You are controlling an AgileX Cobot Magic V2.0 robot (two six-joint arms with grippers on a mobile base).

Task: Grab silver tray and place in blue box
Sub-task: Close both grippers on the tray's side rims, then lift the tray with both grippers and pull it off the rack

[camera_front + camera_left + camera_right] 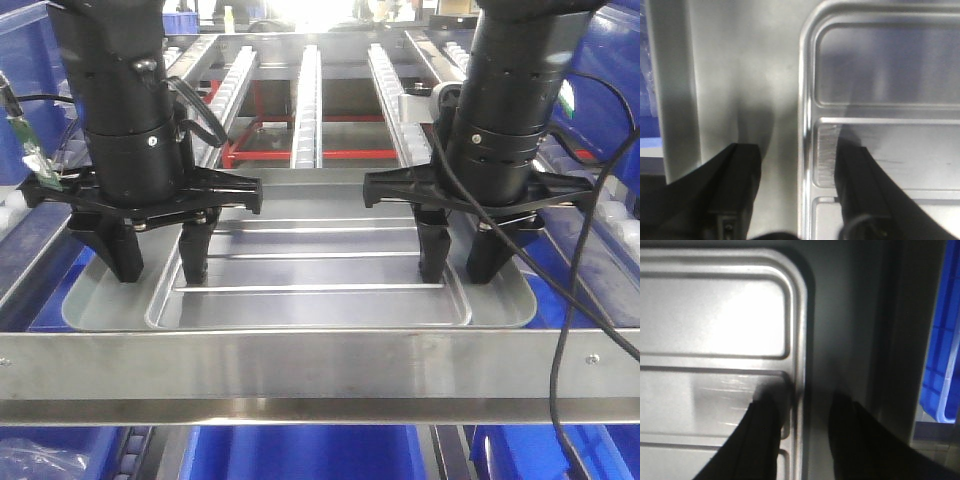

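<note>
My gripper will lift the silver tray [315, 270], and it will come free and leave the gray tray's wide flared rim behind, because a rounded tray edge [460, 299] stands inside that rim.
The silver tray [310, 270] lies flat and crosswise behind a metal front bar, and its long ridges show. My left gripper [157, 262] is open over the tray's left end. One finger is outside the tray [880, 65]'s edge, over a separate larger tray beneath, and the other is over the recessed floor, straddling the rim, as the left wrist view [796, 150] shows. My right gripper [462, 262] is open and straddles the rim at the right end in the same way [804, 400] on the tray [715, 315]. Blue plastic of the blue box [300, 455] shows below the bar. Its outline is hidden.
A metal crossbar [300, 365] runs along the front. Roller conveyor rails [308, 100] and a red frame [250, 155] lie behind the tray. Black cables [570, 330] hang at the right. More blue crates stand at the left [20, 90] and the right [945, 365].
</note>
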